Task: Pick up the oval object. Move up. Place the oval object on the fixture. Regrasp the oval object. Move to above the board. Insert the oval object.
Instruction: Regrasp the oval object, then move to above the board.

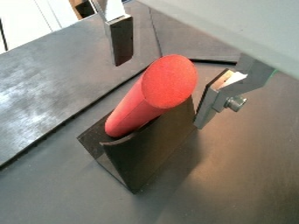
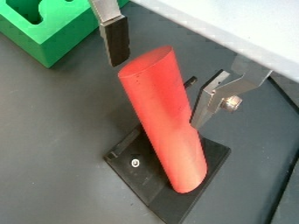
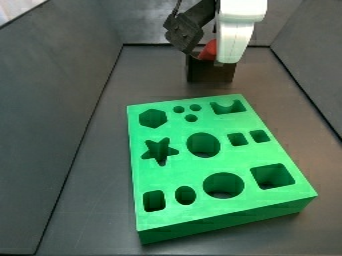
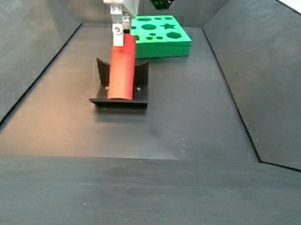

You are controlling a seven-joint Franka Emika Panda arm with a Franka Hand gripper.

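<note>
The oval object (image 1: 153, 93) will come loose when I lift, and the fixture will stay standing, because the oval object leans loosely in the fixture's open notch (image 1: 126, 137).
The oval object (image 1: 149, 98) (image 2: 163, 118) is a smooth red-orange peg that leans tilted in the dark fixture (image 1: 140, 157) (image 2: 152, 179). In a side view the peg (image 4: 121, 69) slopes up from the fixture (image 4: 117, 100) toward the gripper (image 4: 116, 29). My gripper (image 1: 172, 70) (image 2: 163, 70) is open and straddles the peg's upper end. One finger (image 1: 121, 39) stands clear of the peg, and the other finger (image 1: 222, 94) sits close beside it. The green board (image 3: 214, 165) (image 4: 162, 36) lies flat with its shaped holes. In that side view the gripper (image 3: 201, 45) hangs behind the board over the fixture (image 3: 203, 70).
Dark sloping walls (image 4: 43, 73) enclose the grey floor on all sides. A corner of the green board (image 2: 47, 31) shows beside one finger in a wrist view.
</note>
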